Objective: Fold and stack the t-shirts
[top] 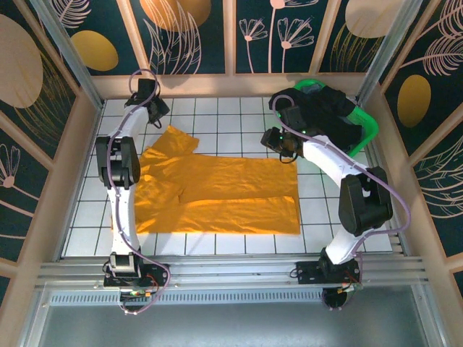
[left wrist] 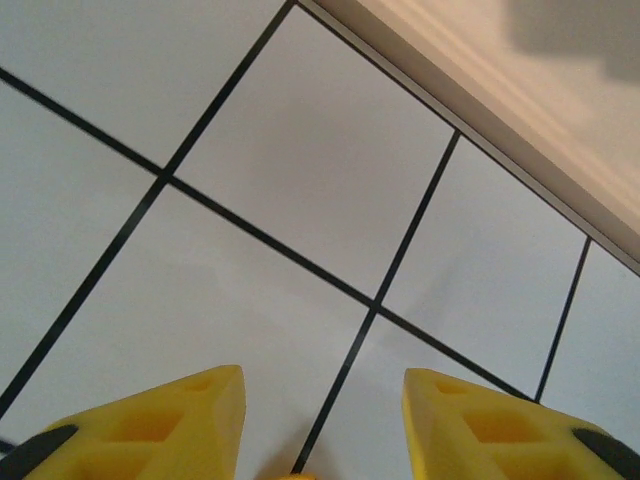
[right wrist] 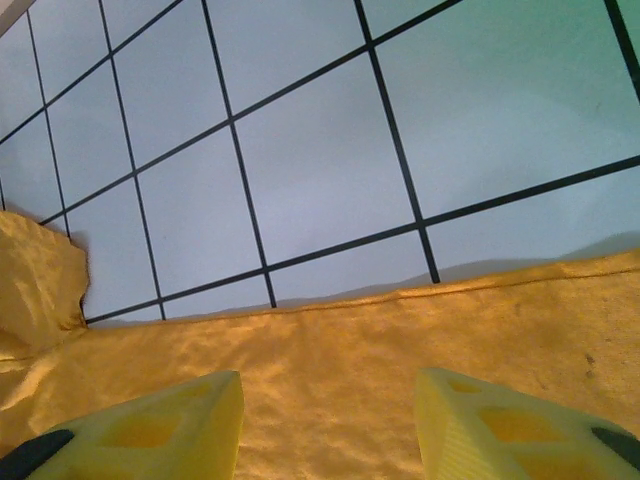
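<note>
The mustard t-shirt's corner (top: 295,160) by the green basket is flat and clear, so my right gripper keeps going to that corner until its fingers can close there.
The mustard t-shirt (top: 217,191) lies spread over the white tiled table, one sleeve pointing to the far left. The black t-shirt (top: 329,116) is heaped in the green basket (top: 365,130) at the far right. My left gripper (top: 158,110) hovers past the sleeve at the far left, open over bare tile (left wrist: 322,420). My right gripper (top: 288,148) hangs over the shirt's far right edge, open with the mustard cloth (right wrist: 400,370) below and nothing between its fingers (right wrist: 330,420).
A wooden wall (left wrist: 520,90) rims the table just beyond the left gripper. Bare tiles (right wrist: 300,150) lie between the shirt's far hem and the back wall. The metal rail (top: 231,271) runs along the near edge.
</note>
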